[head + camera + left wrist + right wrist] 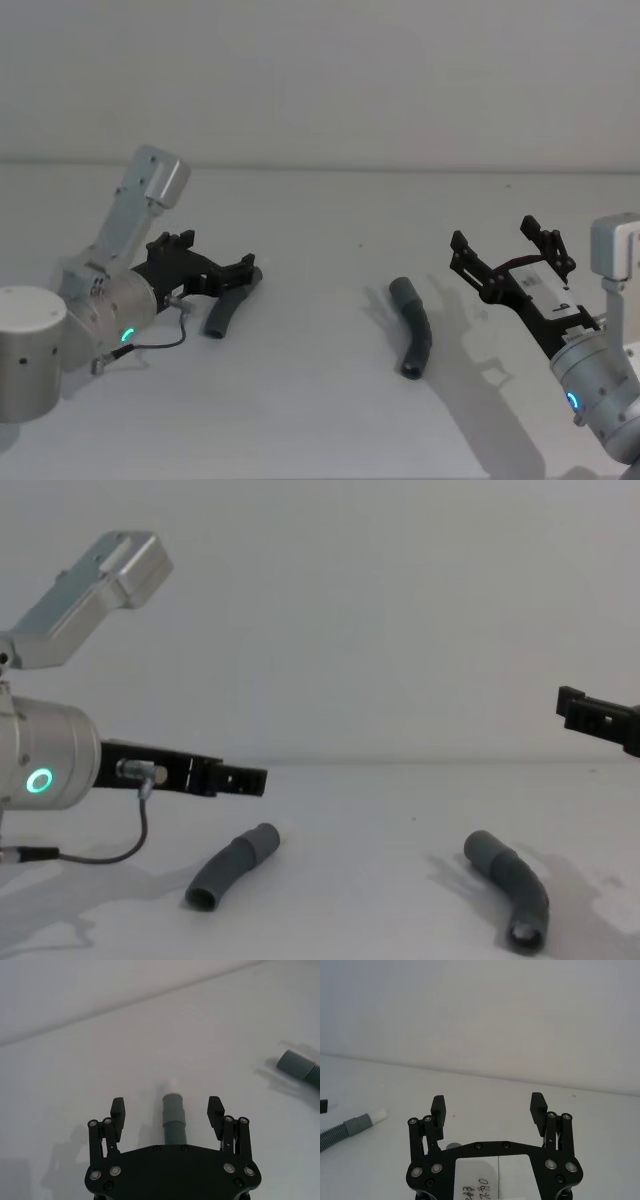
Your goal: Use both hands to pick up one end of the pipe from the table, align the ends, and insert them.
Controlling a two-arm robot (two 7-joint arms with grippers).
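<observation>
I expect a white connector to come along when I lift this pipe piece, because a pale tip shows past the cuff below my left gripper.
Two dark grey corrugated pipe pieces lie apart on the white table. The left pipe piece is bent, with a smooth cuff. My left gripper hovers open just above it; in the left wrist view the gripper is open, with this pipe piece lined up between its fingers. The right pipe piece lies free near the table's middle. My right gripper is held open and empty in the air to the right of it.
A thin black cable loops from my left wrist through the air to my left gripper. A plain white wall stands behind the table's back edge.
</observation>
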